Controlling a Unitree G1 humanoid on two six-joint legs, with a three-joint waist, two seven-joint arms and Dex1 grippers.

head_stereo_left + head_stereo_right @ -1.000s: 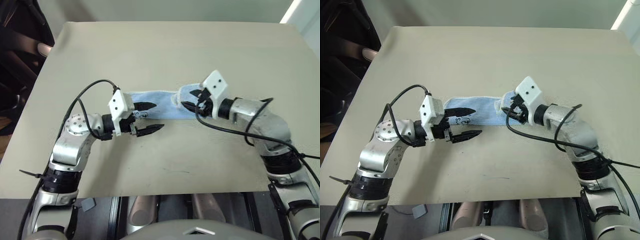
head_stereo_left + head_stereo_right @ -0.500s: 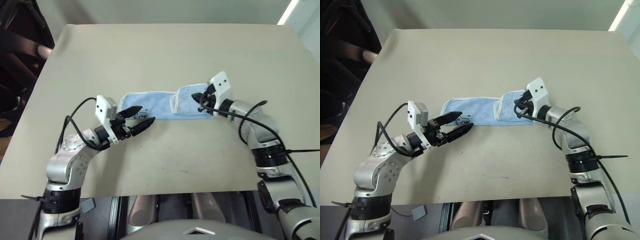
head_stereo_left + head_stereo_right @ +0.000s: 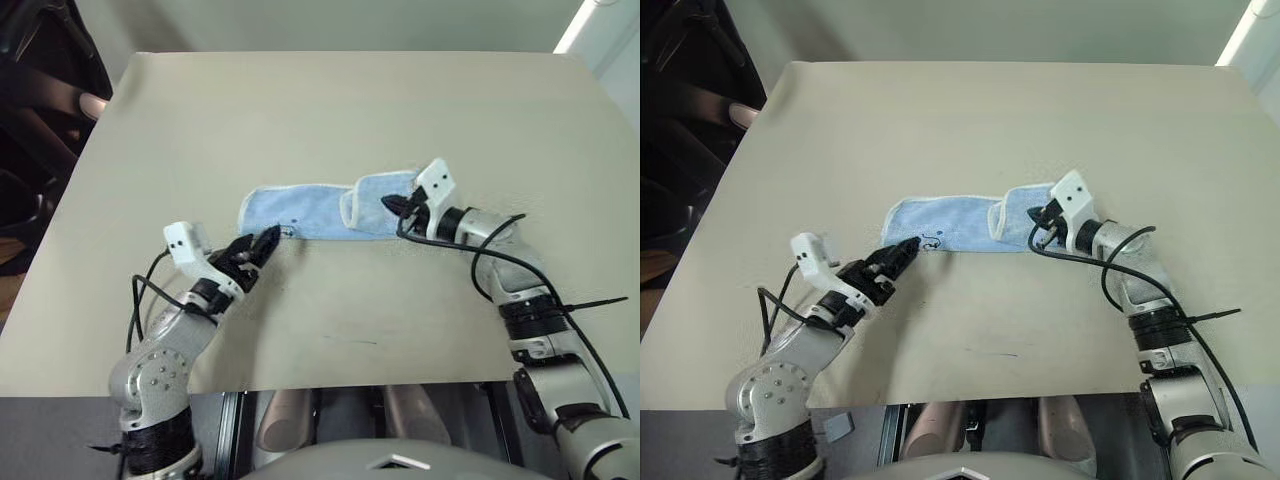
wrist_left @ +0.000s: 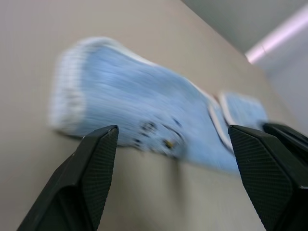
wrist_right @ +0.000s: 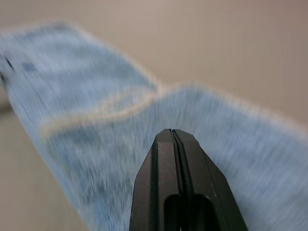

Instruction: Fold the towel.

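Observation:
The towel's folded end [image 3: 368, 206] is under my right gripper, so next my right gripper backs out of the way before my left gripper brings the printed end [image 3: 268, 211] over.
The light-blue towel [image 3: 300, 210] lies as a long strip across the middle of the beige table [image 3: 330, 110]. Its right end is folded back over itself, showing a white hem [image 3: 350, 205]. A small dark printed mark [image 3: 932, 240] sits by its near left edge. My left gripper [image 3: 265, 243] lies low at the towel's near left corner, open, with the cloth just ahead between its fingers [image 4: 98, 163]. My right gripper [image 3: 392, 204] is shut with nothing in it, its tips [image 5: 171, 131] over the folded right end.
Dark furniture [image 3: 40, 120] stands past the table's left edge. The table's near edge [image 3: 350, 378] runs beneath both arms. Bare tabletop stretches behind the towel and to both sides.
My left gripper rolled and sank toward the towel's near left corner. My right gripper shut and came down on the folded end, which now lies flat.

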